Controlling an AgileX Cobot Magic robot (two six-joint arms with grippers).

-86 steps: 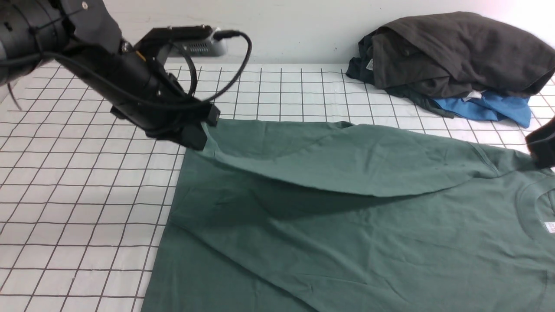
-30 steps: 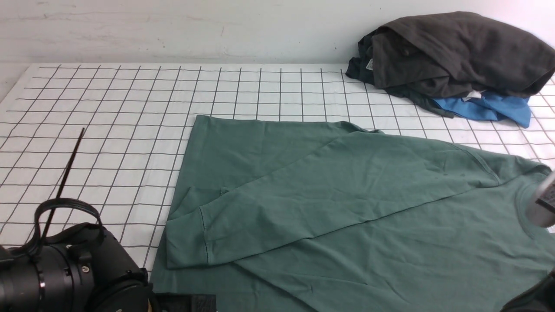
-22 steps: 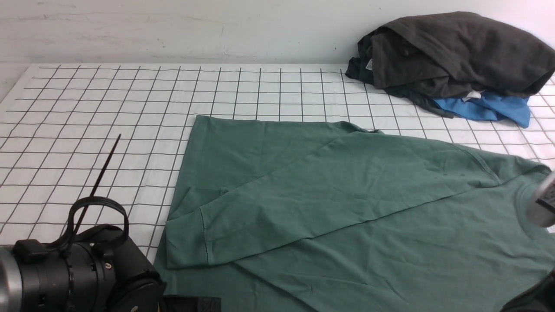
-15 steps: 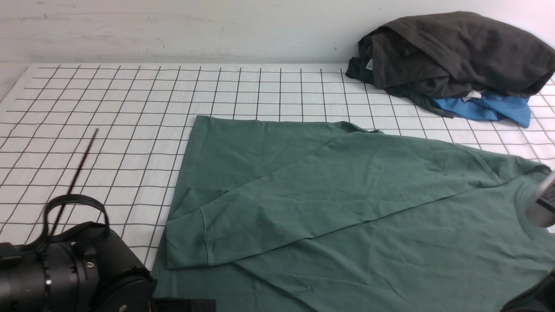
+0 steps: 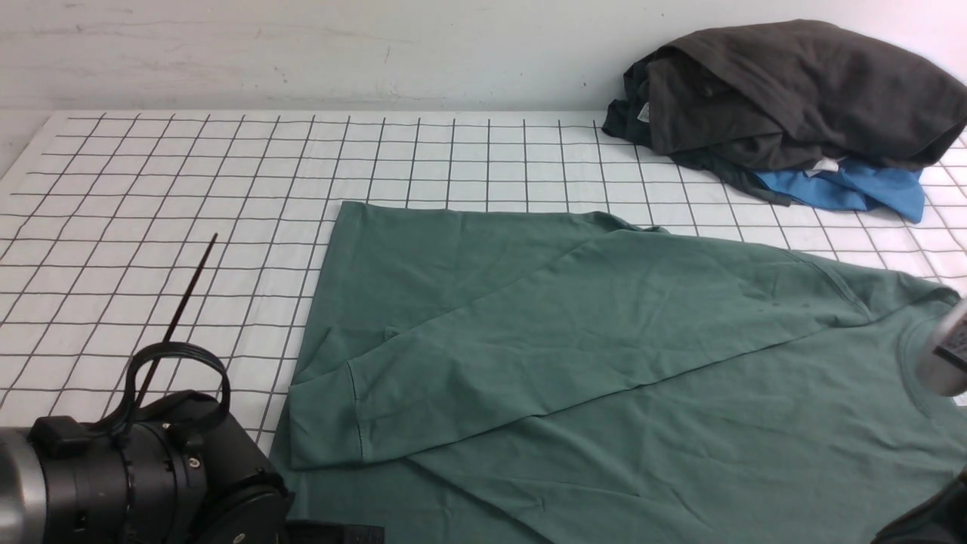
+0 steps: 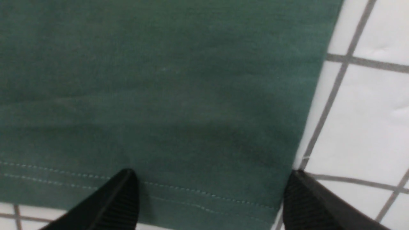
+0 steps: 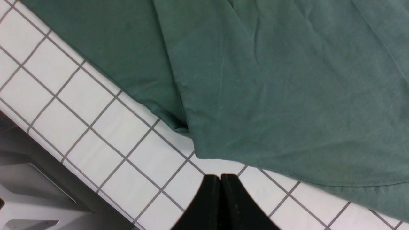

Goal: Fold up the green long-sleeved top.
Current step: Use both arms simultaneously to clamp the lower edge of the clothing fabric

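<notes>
I expect the near half (image 5: 680, 462) to fold softly over and cover the diagonal sleeve (image 5: 535, 349) when I lift the hem, because the sleeve lies loose across the green top.
The green long-sleeved top (image 5: 604, 355) lies flat on the gridded table (image 5: 189, 174), one sleeve folded diagonally across its body with the cuff at the left. My left arm (image 5: 136, 476) sits at the near left corner of the front view, its fingers out of sight there. In the left wrist view my left gripper (image 6: 211, 195) stands open over the top's stitched hem (image 6: 159, 188) at a corner of the cloth, nothing clamped between its fingertips (image 6: 124, 198). My right gripper (image 7: 220, 191) is shut and empty over bare table, just off the top's hem (image 7: 319, 179).
A pile of dark charcoal garments (image 5: 786, 91) with a bright blue one (image 5: 854, 189) underneath sits at the far right corner. A thin black cable tie tail (image 5: 181, 310) sticks up from my left arm. The table's near edge (image 7: 48, 172) shows in the right wrist view.
The left arm carried the sleeve across the top, laid it down and came to the near left corner. Over the last second its gripper has opened wide. The right arm moved across and down and is now still.
</notes>
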